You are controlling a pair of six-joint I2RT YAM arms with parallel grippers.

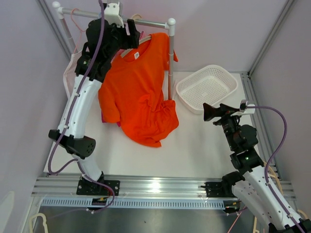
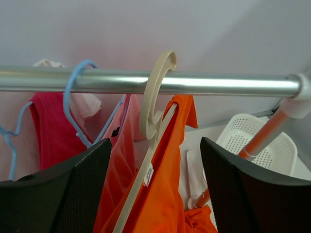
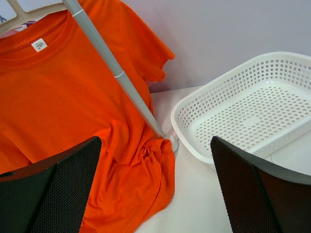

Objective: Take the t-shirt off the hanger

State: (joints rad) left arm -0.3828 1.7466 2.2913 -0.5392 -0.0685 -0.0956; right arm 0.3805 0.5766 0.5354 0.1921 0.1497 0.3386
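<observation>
The cream hanger's hook (image 2: pixel 151 94) is over the rail, at a slant to my left gripper's open fingers. So I should close them straight on the hanger's neck (image 2: pixel 153 141) and lift the hanger clear.
An orange t-shirt (image 1: pixel 138 94) hangs on a cream hanger (image 2: pixel 155 104) hooked over the metal rail (image 2: pixel 218 85); its hem lies bunched on the table (image 3: pixel 150 165). The shirt also shows in the left wrist view (image 2: pixel 165 194). My left gripper (image 2: pixel 155 194) is open just below the rail, its jaws on either side of the hanger's neck and the shirt collar, not touching them. In the top view it sits at the rail (image 1: pixel 127 38). My right gripper (image 1: pixel 214 111) is open and empty over the table, pointing at the shirt's hem and the rack's post (image 3: pixel 116 77).
A white perforated basket (image 1: pixel 208 87) stands at the back right, also seen in the right wrist view (image 3: pixel 252 107). A blue hanger (image 2: pixel 77 97) with pink and red garments (image 2: pixel 53 131) hangs left of the cream one. The rack's upright post (image 1: pixel 170 58) stands between shirt and basket.
</observation>
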